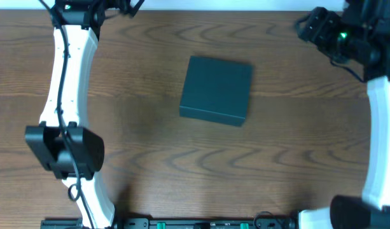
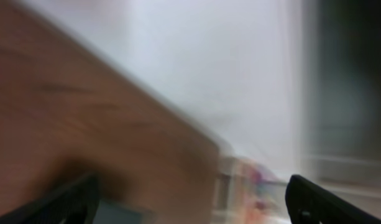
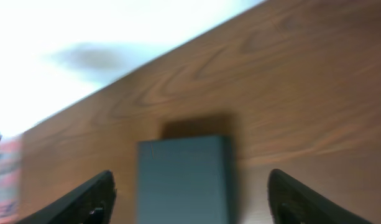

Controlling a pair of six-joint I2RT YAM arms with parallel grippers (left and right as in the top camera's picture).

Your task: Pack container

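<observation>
Next, I need to close my right gripper and press it against the container's right side (image 1: pixel 249 93), across from my left gripper, because the container's front edge (image 1: pixel 212 117) slants. This will square the container before packing.
The container (image 1: pixel 217 90) is a dark teal square box lying flat mid-table with its lid down. In the right wrist view the container (image 3: pixel 184 180) fills the space ahead between the two dark fingers of my right gripper (image 3: pixel 190 179), which stands open and holds nothing. The right arm's dark wrist (image 1: pixel 328 32) is at the far right corner, well away from the box. My left gripper (image 2: pixel 193 208) is open wide and empty in a blurred view, with a teal corner of the container (image 2: pixel 122 214) low between its fingers. The left arm (image 1: pixel 70 70) runs along the left side.
The wooden table (image 1: pixel 150 159) ends at a far edge (image 2: pixel 146 99) with a pale floor beyond. Blurred colourful items (image 2: pixel 258 186) lie past that edge. A reddish object (image 3: pixel 4 177) shows at the left border of the right wrist view.
</observation>
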